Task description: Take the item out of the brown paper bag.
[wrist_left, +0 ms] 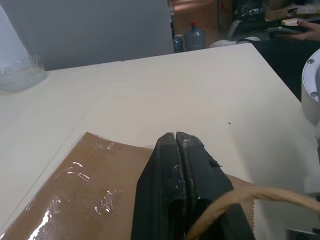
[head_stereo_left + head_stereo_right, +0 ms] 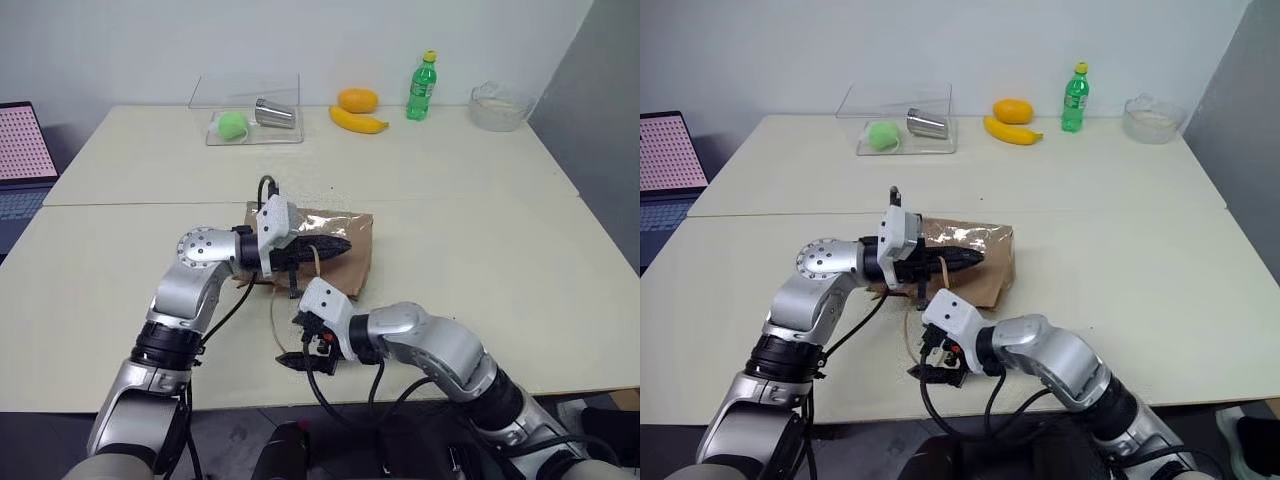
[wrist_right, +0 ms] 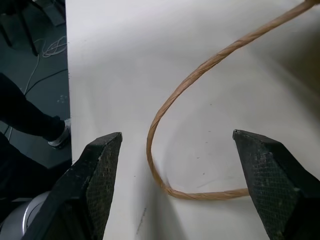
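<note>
My grippers will make the brown paper bag (image 2: 347, 268) open wide when they pull the bag's handles apart. One cord handle stands up and the other loops out in front (image 2: 273, 320).
The brown paper bag (image 2: 355, 268) lies flat on the table's near half, with shiny tape on its top. My left gripper (image 2: 338, 247) hovers over it, pointing right with its fingers (image 1: 192, 165) pressed shut. A tan cord handle (image 1: 260, 196) runs right beside them, and I cannot tell if it is pinched. My right gripper (image 2: 298, 342) is open at the table's front edge, just in front of the bag. The bag's other cord handle (image 3: 156, 150) lies on the table between its spread fingers (image 3: 100, 175). The item is hidden.
At the back stand a clear bin (image 2: 250, 118) with a green ball (image 2: 232, 124) and a metal cup (image 2: 275, 112), a mango (image 2: 357, 99), a banana (image 2: 358, 121), a green bottle (image 2: 422, 88) and a clear bowl (image 2: 498, 106). A laptop (image 2: 22, 150) sits at the left.
</note>
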`<move>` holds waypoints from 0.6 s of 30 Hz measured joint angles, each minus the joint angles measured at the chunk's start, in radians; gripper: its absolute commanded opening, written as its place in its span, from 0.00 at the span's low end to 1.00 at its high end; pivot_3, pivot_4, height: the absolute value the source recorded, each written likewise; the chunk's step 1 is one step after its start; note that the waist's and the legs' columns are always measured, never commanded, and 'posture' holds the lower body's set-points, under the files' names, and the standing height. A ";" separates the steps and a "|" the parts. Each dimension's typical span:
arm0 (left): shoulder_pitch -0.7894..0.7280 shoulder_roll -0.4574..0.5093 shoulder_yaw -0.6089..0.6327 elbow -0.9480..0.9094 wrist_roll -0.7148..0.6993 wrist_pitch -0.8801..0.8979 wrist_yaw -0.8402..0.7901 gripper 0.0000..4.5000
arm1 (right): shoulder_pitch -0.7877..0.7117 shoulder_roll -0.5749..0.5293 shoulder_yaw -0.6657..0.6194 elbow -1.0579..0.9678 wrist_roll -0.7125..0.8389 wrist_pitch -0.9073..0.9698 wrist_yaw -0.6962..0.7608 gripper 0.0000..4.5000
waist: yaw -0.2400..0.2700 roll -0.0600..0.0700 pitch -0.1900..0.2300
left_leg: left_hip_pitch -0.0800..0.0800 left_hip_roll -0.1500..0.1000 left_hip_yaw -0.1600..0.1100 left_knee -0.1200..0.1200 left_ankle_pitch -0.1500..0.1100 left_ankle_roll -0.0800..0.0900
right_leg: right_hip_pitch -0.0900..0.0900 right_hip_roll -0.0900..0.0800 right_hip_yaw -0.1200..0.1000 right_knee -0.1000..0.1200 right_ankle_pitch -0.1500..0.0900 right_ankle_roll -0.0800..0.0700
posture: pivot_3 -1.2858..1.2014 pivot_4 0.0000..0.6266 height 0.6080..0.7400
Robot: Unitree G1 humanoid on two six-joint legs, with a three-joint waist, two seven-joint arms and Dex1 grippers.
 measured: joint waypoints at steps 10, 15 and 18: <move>-0.024 -0.033 0.000 0.065 0.026 -0.053 0.002 0.00 | -0.008 0.018 0.000 0.015 -0.008 0.020 -0.021 0.01 | 0.000 0.000 0.000 | 0.000 0.000 0.000 0.000 0.000 0.000 | 0.000 0.000 0.000 0.000 0.000 0.000 | 0.52 0.24 1.00; -0.052 -0.051 0.003 0.116 0.046 -0.071 0.028 0.00 | -0.019 0.012 0.000 0.028 -0.035 0.011 -0.020 0.01 | 0.000 0.000 0.000 | 0.000 0.000 0.000 0.000 0.000 0.000 | 0.000 0.000 0.000 0.000 0.000 0.000 | 0.52 0.24 1.00; -0.109 -0.071 0.008 0.161 0.054 -0.064 0.070 0.00 | -0.032 -0.036 0.021 0.031 -0.055 -0.010 -0.004 0.01 | 0.003 0.000 0.000 | -0.001 -0.001 -0.001 0.001 0.000 0.000 | 0.000 0.000 0.000 0.000 0.000 0.000 | 0.52 0.24 1.00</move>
